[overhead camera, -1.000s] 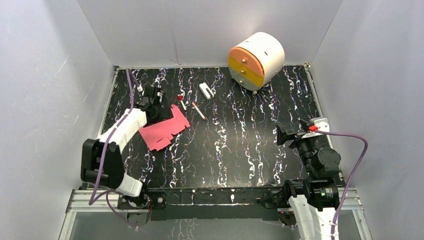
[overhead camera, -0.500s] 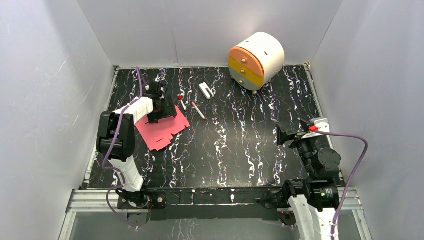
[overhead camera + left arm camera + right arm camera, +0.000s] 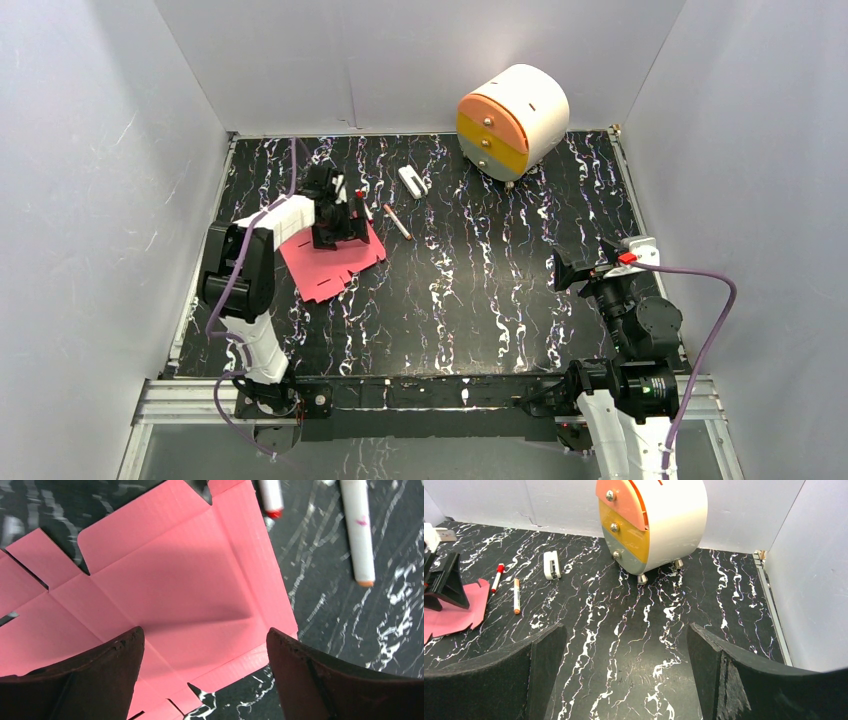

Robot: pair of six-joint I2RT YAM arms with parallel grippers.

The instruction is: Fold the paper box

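I should use my left gripper to pull the paper box (image 3: 327, 270) toward the middle (image 3: 440, 305) and straighten it before folding, because it lies slanted and far from my right gripper.
The paper box (image 3: 330, 262) is a flat pink-red cut-out sheet with flaps, lying on the left of the black marbled table. It fills most of the left wrist view (image 3: 165, 590) and shows at the left edge of the right wrist view (image 3: 454, 612). My left gripper (image 3: 338, 222) presses its fingertips on the sheet's far part, open and empty (image 3: 205, 645), its jaws wide apart. My right gripper (image 3: 565, 270) is open and empty (image 3: 626, 655), held above bare table at the right, far from the sheet.
Two marker pens (image 3: 363, 204) (image 3: 397, 221) lie just right of the sheet's far corner. A small white device (image 3: 412, 181) lies further back. A round white drawer unit (image 3: 513, 120) with orange and yellow fronts stands at the back. Grey walls enclose the table.
My left arm has swung right and further out over the sheet's far part, and the sheet has shifted slightly. The right arm has not moved.
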